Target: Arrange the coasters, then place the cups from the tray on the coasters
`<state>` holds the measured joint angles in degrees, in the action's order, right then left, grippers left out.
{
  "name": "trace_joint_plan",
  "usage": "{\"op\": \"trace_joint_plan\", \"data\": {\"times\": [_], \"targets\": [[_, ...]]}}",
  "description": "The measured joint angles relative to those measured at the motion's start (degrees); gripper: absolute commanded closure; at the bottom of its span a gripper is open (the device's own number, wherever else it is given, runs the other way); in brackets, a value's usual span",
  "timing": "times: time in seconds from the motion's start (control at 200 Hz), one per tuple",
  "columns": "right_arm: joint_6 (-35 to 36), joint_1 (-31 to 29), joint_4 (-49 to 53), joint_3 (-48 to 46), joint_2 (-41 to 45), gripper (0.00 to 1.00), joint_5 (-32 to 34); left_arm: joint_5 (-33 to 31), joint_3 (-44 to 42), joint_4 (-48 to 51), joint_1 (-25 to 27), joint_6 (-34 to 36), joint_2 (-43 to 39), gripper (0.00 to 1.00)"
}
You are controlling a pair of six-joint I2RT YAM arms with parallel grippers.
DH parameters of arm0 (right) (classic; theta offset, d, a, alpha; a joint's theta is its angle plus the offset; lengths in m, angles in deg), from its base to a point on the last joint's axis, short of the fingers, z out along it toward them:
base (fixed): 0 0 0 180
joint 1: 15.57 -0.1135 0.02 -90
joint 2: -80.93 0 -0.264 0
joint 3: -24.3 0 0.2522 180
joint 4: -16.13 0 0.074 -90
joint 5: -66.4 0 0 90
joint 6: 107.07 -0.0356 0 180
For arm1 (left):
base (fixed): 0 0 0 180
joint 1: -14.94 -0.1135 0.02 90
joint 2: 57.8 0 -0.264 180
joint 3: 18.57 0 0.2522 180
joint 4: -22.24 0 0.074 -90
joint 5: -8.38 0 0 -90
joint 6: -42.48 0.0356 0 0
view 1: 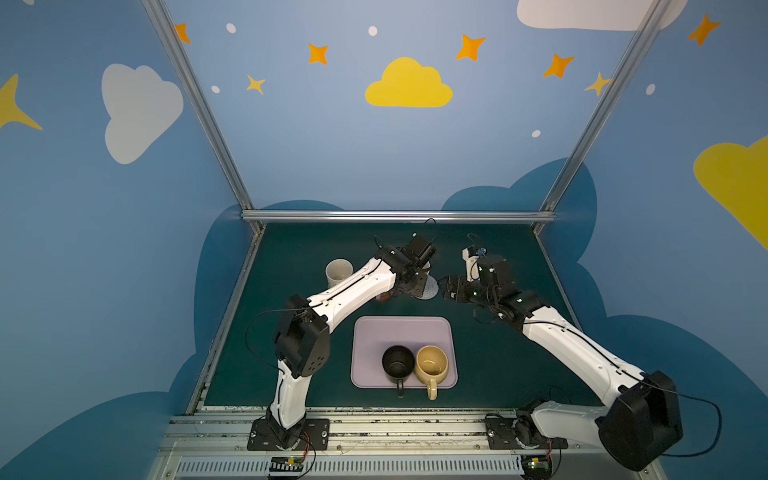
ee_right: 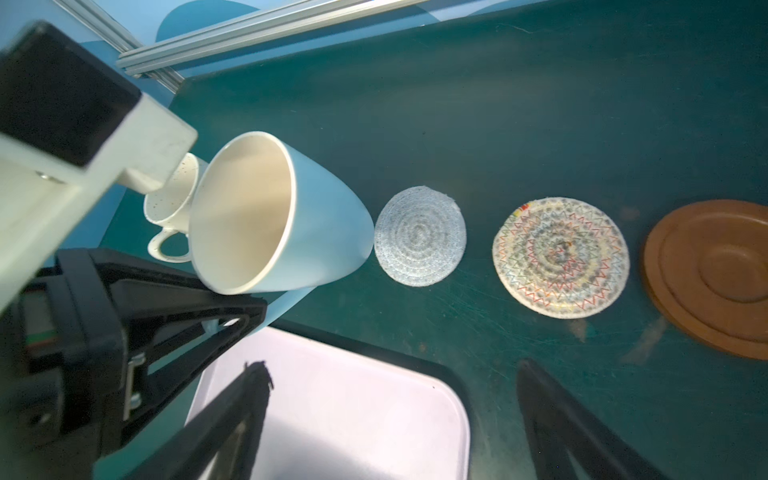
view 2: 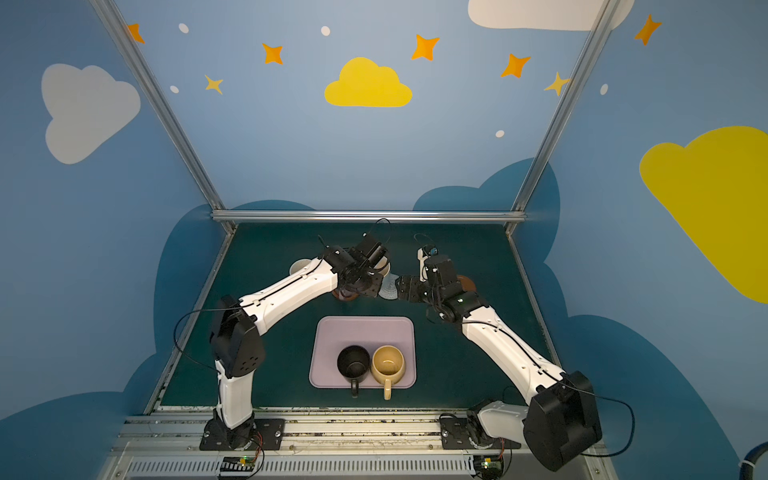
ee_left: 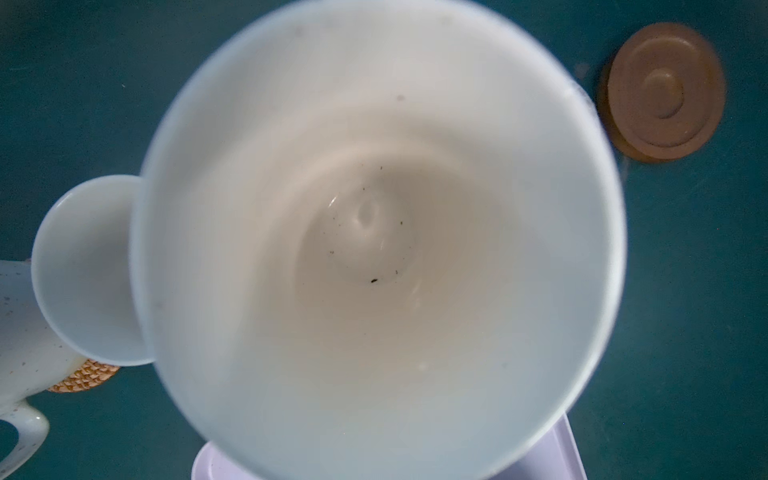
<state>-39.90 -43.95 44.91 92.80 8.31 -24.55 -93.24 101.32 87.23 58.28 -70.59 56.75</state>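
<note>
The light blue cup (ee_right: 329, 217) is hanging with its bottom down next to the empty grey-white woven coaster (view 1: 429, 288), so my left gripper keeps moving it across until the cup stands there.
My left gripper (ee_right: 232, 322) is shut on the handle of the light blue cup (ee_right: 282, 216), which hangs tilted just left of the grey-white woven coaster (ee_right: 419, 237). The cup's pale inside (ee_left: 374, 232) fills the left wrist view. Behind it the cream speckled cup (view 1: 338, 272) stands on the orange-brown woven coaster (ee_left: 87, 376), with another pale cup mouth (ee_left: 87, 270) beside it. The beige woven coaster (ee_right: 561, 257) and a brown wooden coaster (ee_right: 715, 274) lie in line to the right. The black cup (view 1: 398, 361) and mustard-tan cup (view 1: 432, 363) stand on the tray (view 1: 399, 328). My right gripper (ee_right: 392, 368) is open and empty over the tray's far corner.
A second brown disc (view 2: 345, 295) shows partly under the left wrist. An aluminium rail (view 1: 399, 216) and blue walls close the table's back and sides. The two grippers sit close together near the middle, just behind the tray.
</note>
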Motion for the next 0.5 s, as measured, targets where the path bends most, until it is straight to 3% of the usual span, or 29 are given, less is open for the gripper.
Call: {"op": "trace_joint_plan", "data": {"times": [0.501], "targets": [[1.9,3.7,2.8,1.0,-3.5,0.09,-4.0,1.7,21.6,9.7,-0.9,-1.4,16.0,0.96]]}}
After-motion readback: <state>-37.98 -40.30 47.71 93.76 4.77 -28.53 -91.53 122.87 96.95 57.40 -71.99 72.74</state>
